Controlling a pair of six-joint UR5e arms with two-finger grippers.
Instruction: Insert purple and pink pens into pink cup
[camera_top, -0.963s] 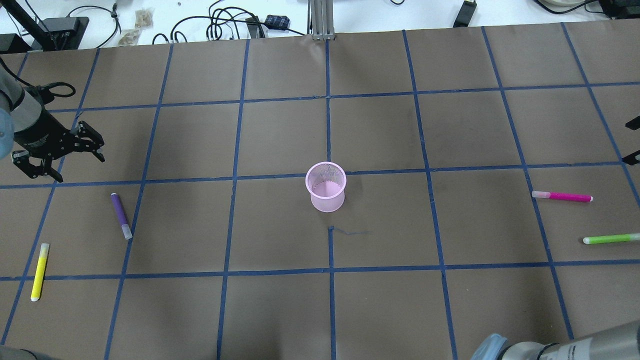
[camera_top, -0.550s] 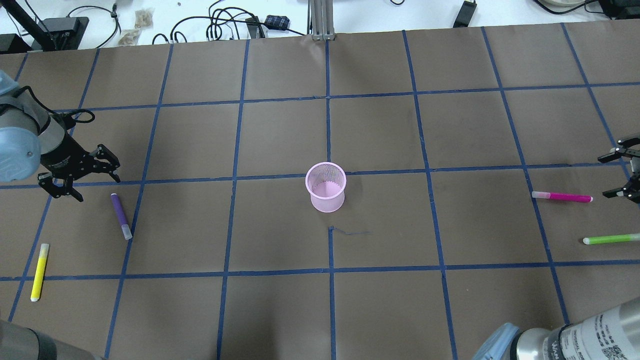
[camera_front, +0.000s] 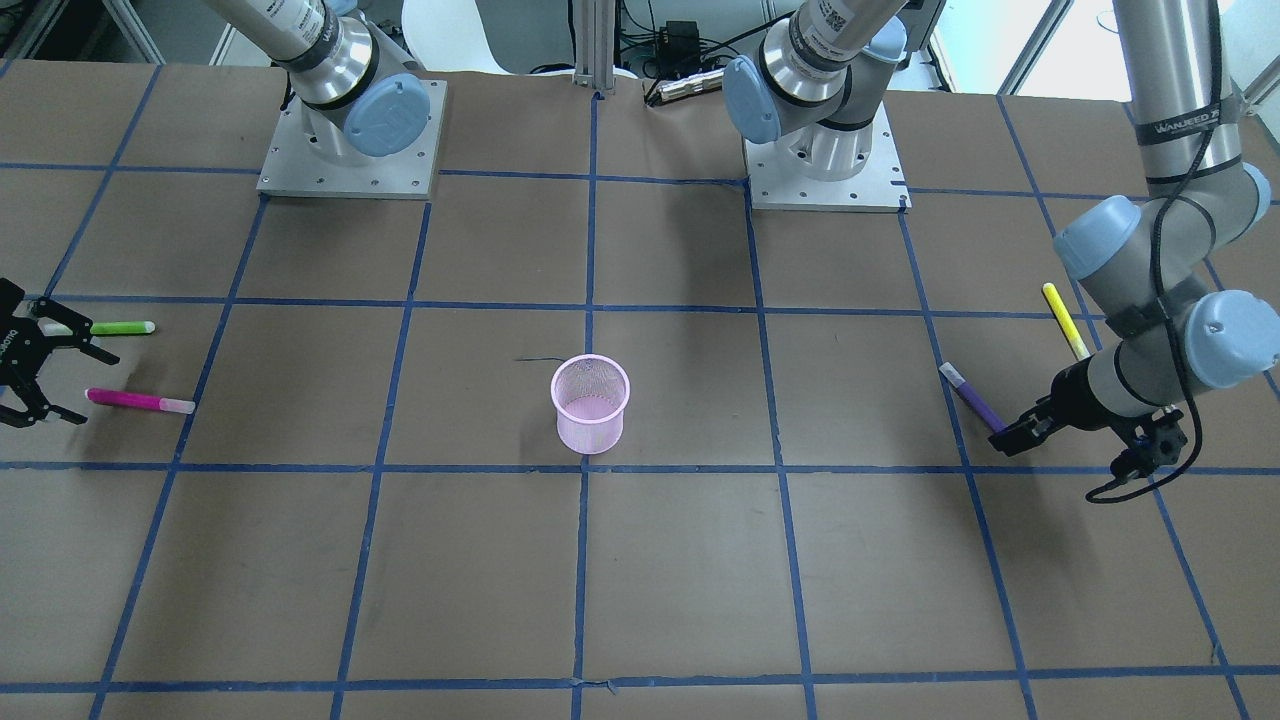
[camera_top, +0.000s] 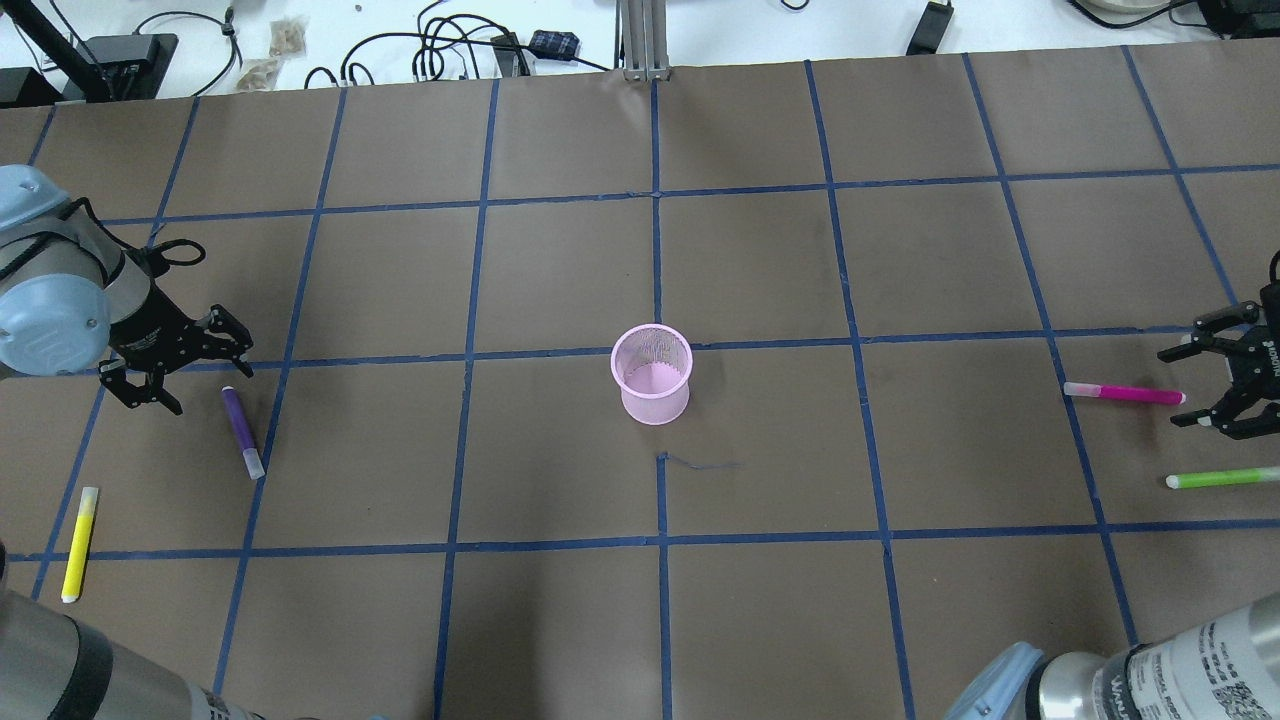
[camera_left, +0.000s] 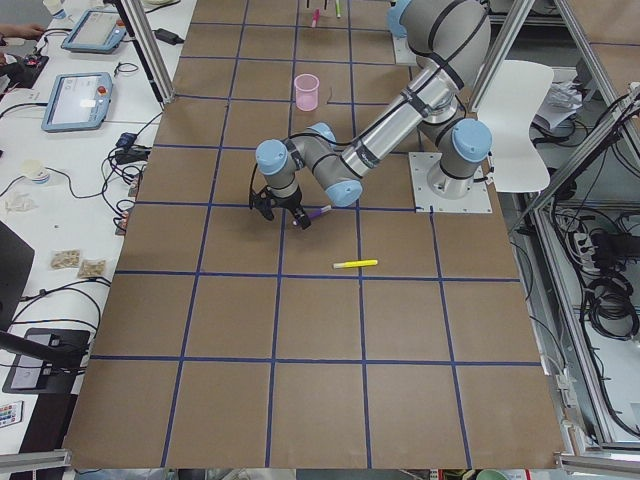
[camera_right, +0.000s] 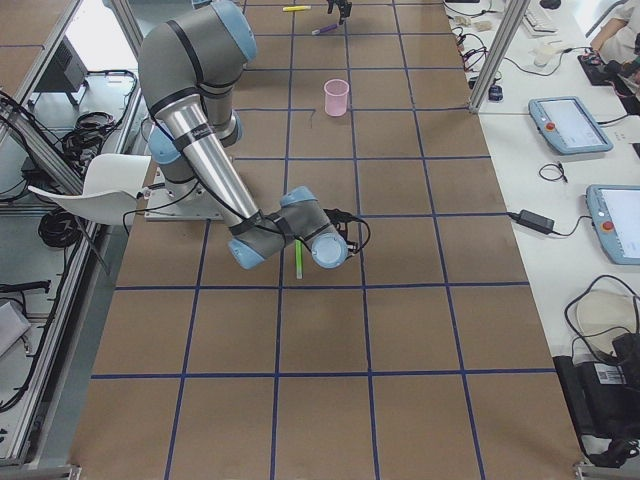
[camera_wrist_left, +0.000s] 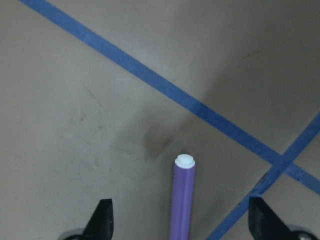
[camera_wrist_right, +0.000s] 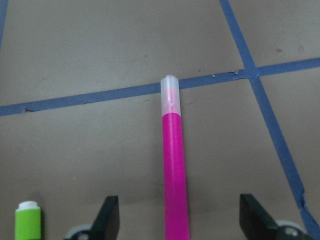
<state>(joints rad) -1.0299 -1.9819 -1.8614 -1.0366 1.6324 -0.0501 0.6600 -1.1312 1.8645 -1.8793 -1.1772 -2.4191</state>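
The pink cup's opening (camera_front: 590, 382) is much wider than a pen, so I expect the pink pen (camera_front: 139, 400) to rest at a slant against the cup's rim when the robot puts it in.
The pink mesh cup (camera_top: 651, 375) stands upright at the table's middle, also in the front view (camera_front: 590, 405). The purple pen (camera_top: 241, 432) lies flat at the left. My left gripper (camera_top: 208, 385) is open and hovers just over the pen's far end; the left wrist view shows the pen (camera_wrist_left: 182, 200) between the two open fingertips. The pink pen (camera_top: 1125, 393) lies flat at the right. My right gripper (camera_top: 1172, 389) is open at the pen's outer end; the right wrist view shows the pen (camera_wrist_right: 175, 175) centred between the fingers. Neither gripper holds anything.
A yellow pen (camera_top: 79, 544) lies near the left edge, toward the robot from the purple pen. A green pen (camera_top: 1222, 478) lies just beside the pink pen, close to my right gripper. Cables and small devices (camera_top: 470, 50) lie beyond the table's far edge.
My left gripper has come down over the purple pen's far end. My right gripper has come in from the right edge to the pink pen's end. Both stay open.
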